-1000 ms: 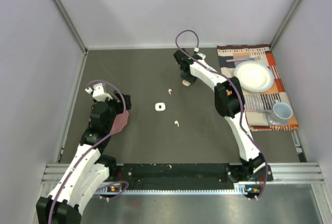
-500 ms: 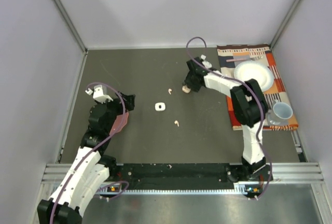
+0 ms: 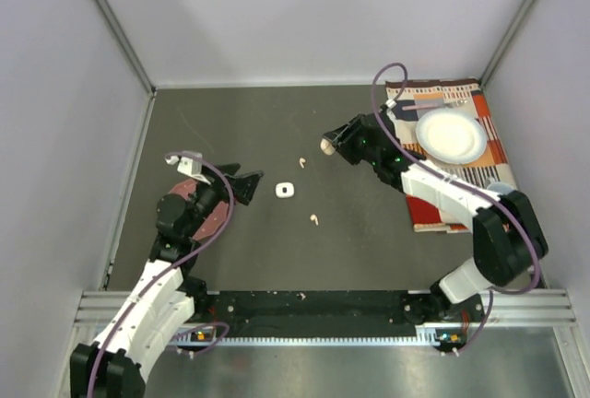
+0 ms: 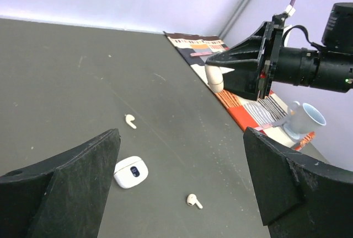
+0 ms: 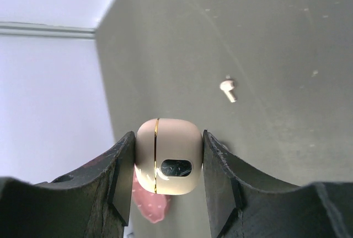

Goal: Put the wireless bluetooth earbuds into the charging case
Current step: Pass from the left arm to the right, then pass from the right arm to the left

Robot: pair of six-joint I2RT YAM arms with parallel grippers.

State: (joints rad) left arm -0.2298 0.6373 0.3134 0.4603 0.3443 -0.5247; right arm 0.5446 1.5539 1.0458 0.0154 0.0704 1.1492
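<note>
The peach charging case [image 3: 327, 146] sticks out clear of my right gripper's fingers, so my open left gripper should keep going toward it and close on its exposed end [image 4: 215, 85].
My right gripper [image 3: 330, 143] is shut on a pale peach charging case [image 5: 168, 162] with a gold seam, and holds it above the table; the case also shows in the left wrist view [image 4: 214, 77]. A white charging case [image 3: 284, 190] lies closed on the dark table [image 3: 369, 251], also in the left wrist view [image 4: 130, 172]. One pale earbud [image 3: 301, 161] lies beyond it and another earbud [image 3: 314, 219] lies nearer; both show in the left wrist view [image 4: 130, 120] [image 4: 193, 200]. My left gripper [image 3: 241, 184] is open and empty, just left of the white case. The other earbuds are out of view.
A pink spotted object [image 3: 214, 214] lies under my left arm. A striped placemat [image 3: 479, 154] at the right carries a white plate [image 3: 451, 134], cutlery and a mug [image 3: 502, 199]. Grey walls stand close on three sides.
My right gripper has lifted the peach case off the table and turned it to face left as the arm swung right. My left gripper has moved right toward the white case.
</note>
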